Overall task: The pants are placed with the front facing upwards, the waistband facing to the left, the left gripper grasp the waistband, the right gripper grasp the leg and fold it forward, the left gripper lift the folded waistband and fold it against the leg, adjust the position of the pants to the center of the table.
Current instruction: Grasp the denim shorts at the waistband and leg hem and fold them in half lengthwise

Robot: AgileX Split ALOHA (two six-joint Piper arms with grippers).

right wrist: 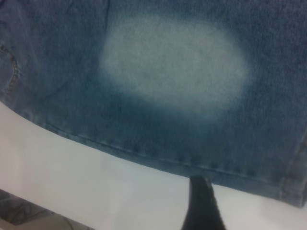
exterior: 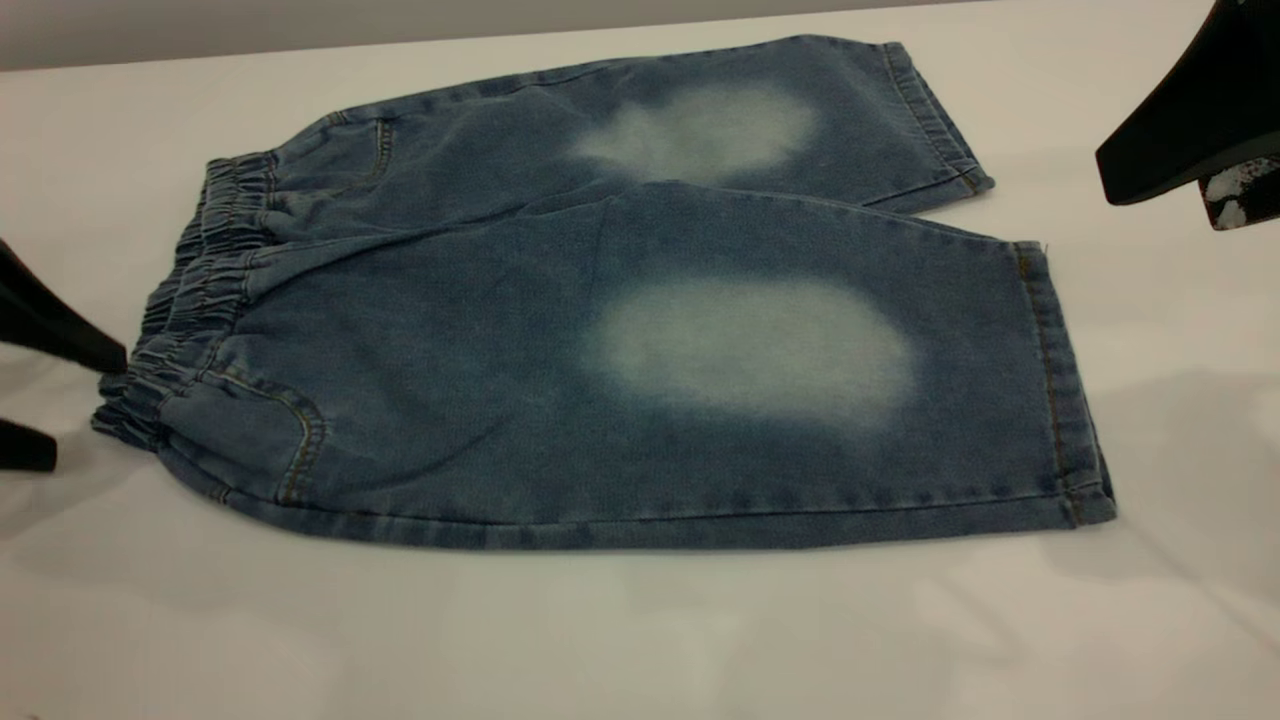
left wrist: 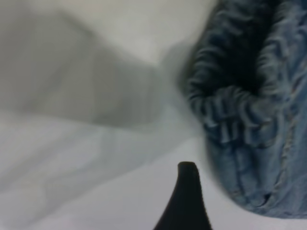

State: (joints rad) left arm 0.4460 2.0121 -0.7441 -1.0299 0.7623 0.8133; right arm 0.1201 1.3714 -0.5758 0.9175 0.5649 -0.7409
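Note:
The near corner of the waistband [exterior: 125, 422] is facing the gap between the left gripper's open fingers, so the robot should keep sliding that gripper in until one finger is on each side of the waistband's gathered edge [exterior: 151, 386].
The blue denim pants [exterior: 520, 400] lie flat on the white table [exterior: 640, 640], front up, with pale oval fades on both legs. The gathered waistband [exterior: 190, 300] is at the left, and the near leg [exterior: 760, 350] reaches to the right with its hem [exterior: 1060, 390]. My left gripper [exterior: 75, 400] is open at the waistband's outer edge; its upper finger [exterior: 90, 345] hovers above the ruffles and the lower one above the table. In the left wrist view one finger [left wrist: 187, 191] sits beside the waistband [left wrist: 230, 110]. My right gripper [exterior: 1190, 190] hovers open past the far leg's hem, holding nothing; its finger [right wrist: 201, 201] shows at the leg's [right wrist: 172, 67] side seam.
Bare tabletop surrounds the pants on every side. The table's far edge [exterior: 300, 48] runs along the back. In the right wrist view a table edge [right wrist: 43, 203] shows close to the leg's seam.

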